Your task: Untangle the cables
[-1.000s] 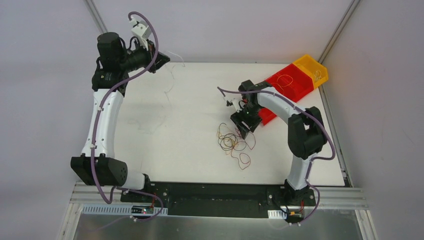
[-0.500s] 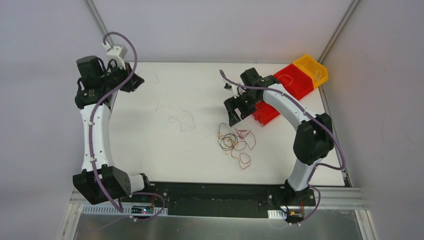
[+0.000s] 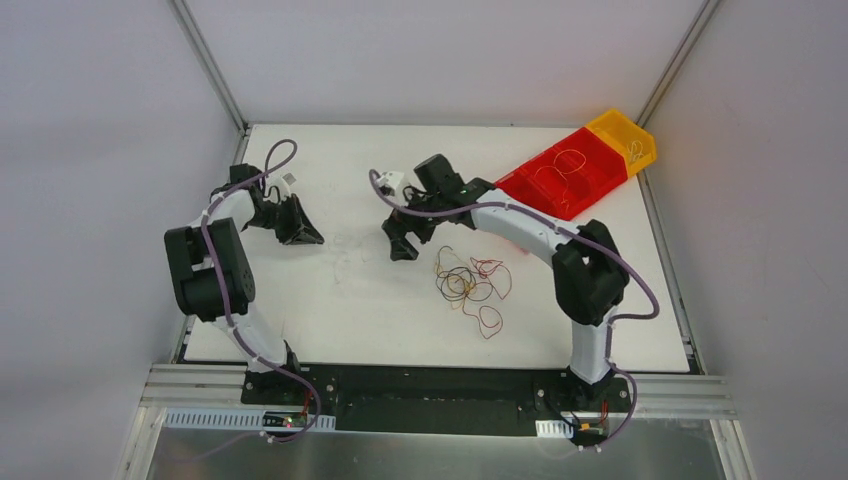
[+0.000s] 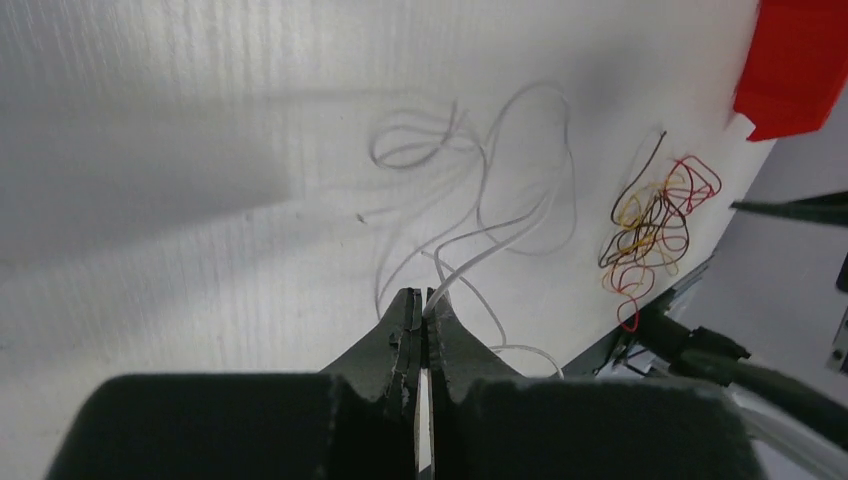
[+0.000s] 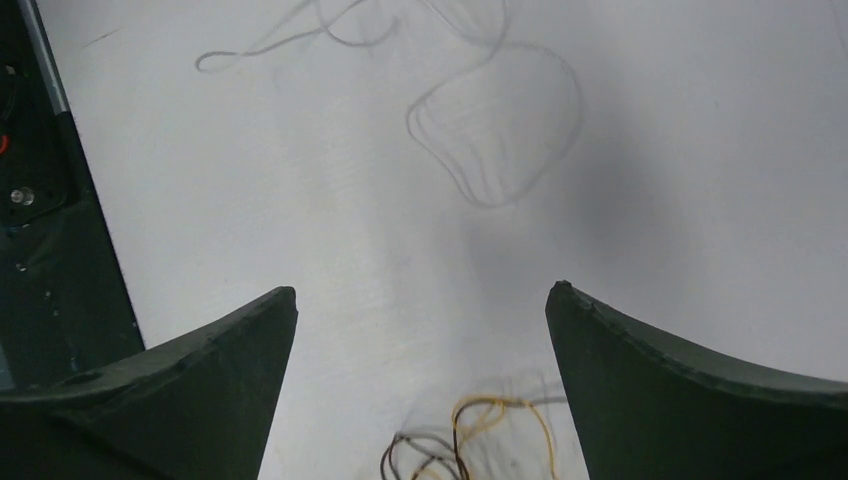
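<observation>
I expect the white cable to come away by itself when I lift it, because a clear gap [image 5: 465, 300] lies between the white cable's loop [image 5: 410, 113] and the coloured cables.
A tangle of thin red, yellow and black cables [image 3: 470, 285] lies on the white table right of centre, also showing in the left wrist view as the coloured cables [image 4: 650, 225]. A white cable [image 4: 500, 170] trails loose across the table, and my left gripper [image 4: 425, 298] is shut on one end of it, low over the table's left side as the left gripper [image 3: 312, 238]. My right gripper [image 3: 400, 245] hovers open just left of the tangle. In its wrist view the right gripper [image 5: 420, 292] has nothing between its fingers, the white cable's loop [image 5: 500, 130] ahead and coloured cables [image 5: 470, 440] below.
A red bin [image 3: 535, 190] and a yellow bin [image 3: 640, 155] stand at the back right corner, each with a thin wire inside. The red bin's corner [image 4: 800, 60] shows in the left wrist view. Grey walls close in the table at the left, back and right.
The left arm swung from the back left corner down to the table, dragging the white cable. The right arm moved left from the bins to beside the tangle, its jaws opening wide.
</observation>
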Controlling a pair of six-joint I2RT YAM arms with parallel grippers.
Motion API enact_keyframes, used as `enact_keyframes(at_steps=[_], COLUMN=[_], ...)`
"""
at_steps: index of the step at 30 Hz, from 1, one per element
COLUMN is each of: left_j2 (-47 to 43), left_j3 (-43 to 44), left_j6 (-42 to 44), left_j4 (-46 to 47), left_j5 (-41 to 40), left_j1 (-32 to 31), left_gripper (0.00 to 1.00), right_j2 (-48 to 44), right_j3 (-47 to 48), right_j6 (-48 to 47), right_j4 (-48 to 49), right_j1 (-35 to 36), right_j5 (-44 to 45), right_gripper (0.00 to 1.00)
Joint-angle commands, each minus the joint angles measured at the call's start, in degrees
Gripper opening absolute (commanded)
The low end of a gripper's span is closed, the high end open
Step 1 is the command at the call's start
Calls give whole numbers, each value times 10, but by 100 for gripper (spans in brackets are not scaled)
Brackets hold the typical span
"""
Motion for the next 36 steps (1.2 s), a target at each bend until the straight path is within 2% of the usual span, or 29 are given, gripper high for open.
enact_keyframes(at_steps=[1, 5, 8, 11, 14, 17, 21, 31, 36], left_j2=[69, 103, 110, 127, 143, 155, 165, 181, 178], left_j3=[42, 44, 43, 49, 58, 61, 59, 59, 50], left_j6=[-120, -191, -210, -230, -235, -247, -252, -255, -254], left_j4=[27, 24, 20, 15, 11, 10, 10, 18, 26], left_j5=[-28, -145, -208, -212, -219, -213, -196, -173, -157], left_j1=[-28, -96, -134, -144, -148, -148, -148, -148, -148], left_gripper=[0, 0, 0, 0, 0, 0, 0, 0, 0], right_j2=[39, 44, 31, 25, 36, 78, 129, 221, 292], right_j3=[12, 8, -10, -29, -24, 28, 55, 121, 211], right_j6=[-60, -53, -59, -120, -180, -123, -50, 5, 29], right_j4=[125, 169, 190, 182, 131, 100, 145, 189, 134], right_j1=[33, 61, 70, 75, 83, 89, 90, 89, 97], right_j5=[-12, 24, 25, -10, -55, -35, 42, 120, 181], right_gripper=[99, 99, 99, 99, 99, 99, 99, 99, 98])
